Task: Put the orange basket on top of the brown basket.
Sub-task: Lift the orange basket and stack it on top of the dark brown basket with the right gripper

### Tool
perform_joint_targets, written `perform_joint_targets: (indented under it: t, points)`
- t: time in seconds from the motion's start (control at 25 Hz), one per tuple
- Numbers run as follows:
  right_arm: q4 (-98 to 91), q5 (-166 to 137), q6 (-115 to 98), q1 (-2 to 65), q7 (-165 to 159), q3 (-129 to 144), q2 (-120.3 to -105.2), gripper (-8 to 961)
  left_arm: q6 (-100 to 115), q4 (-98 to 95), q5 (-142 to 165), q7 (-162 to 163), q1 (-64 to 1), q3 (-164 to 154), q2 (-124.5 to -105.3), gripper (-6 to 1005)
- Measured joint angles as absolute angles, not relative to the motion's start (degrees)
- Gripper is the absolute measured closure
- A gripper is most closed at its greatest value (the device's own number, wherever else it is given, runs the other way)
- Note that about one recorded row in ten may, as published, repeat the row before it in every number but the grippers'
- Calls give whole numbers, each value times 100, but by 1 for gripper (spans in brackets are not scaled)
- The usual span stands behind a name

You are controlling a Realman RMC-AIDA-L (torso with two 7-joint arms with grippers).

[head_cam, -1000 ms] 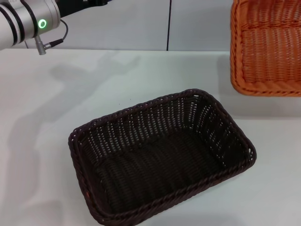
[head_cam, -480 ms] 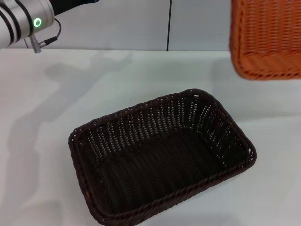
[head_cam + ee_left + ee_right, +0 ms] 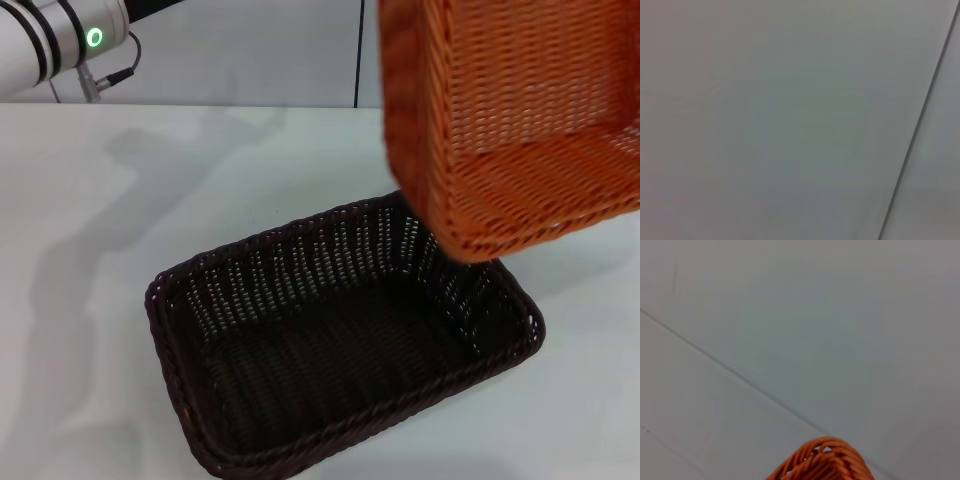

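Observation:
My right gripper should go on over the brown basket's opening [image 3: 345,340] and release there, with the orange basket's lower edge [image 3: 555,232] parallel to the brown basket's long side.
The orange basket [image 3: 520,120] hangs in the air at the upper right of the head view, tilted, its lower corner over the far right end of the brown basket [image 3: 340,340]. The brown basket rests on the white table [image 3: 90,250], open side up and empty. A corner of the orange basket's braided rim [image 3: 822,462] shows in the right wrist view. The right gripper itself is out of view. Only a silver link of the left arm [image 3: 60,40] with a green light shows at the top left of the head view; its gripper is out of view.
A grey wall with a dark vertical seam [image 3: 360,50] stands behind the table. The left wrist view shows only a plain grey surface with a dark seam [image 3: 920,120].
The orange basket has swung left and down from the upper right corner until it overlaps the brown basket's far right end. The left arm link shifted slightly.

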State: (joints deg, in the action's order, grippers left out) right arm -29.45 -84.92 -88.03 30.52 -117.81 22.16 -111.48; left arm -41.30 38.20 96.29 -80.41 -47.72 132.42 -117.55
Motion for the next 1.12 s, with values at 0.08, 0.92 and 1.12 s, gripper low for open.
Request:
perform_joint_targets:
  t: [0.08, 0.92, 1.12]
  points:
    - [-2881, -8492, -8824, 3077, -11747, 2260, -11200, 697, -4077, 3809, 9624, -8042, -4799, 13244, -11757, 133]
    - [-2140, -8628, -8736, 2878, -10255, 3826, -11815, 694, -4043, 3631, 9625, -8165, -4878, 13202, -11755, 133]
    - [-2111, -9002, -8627, 2788, -10256, 3835, -11827, 693, -4030, 3557, 9625, -8165, -4883, 13201, -11758, 134]
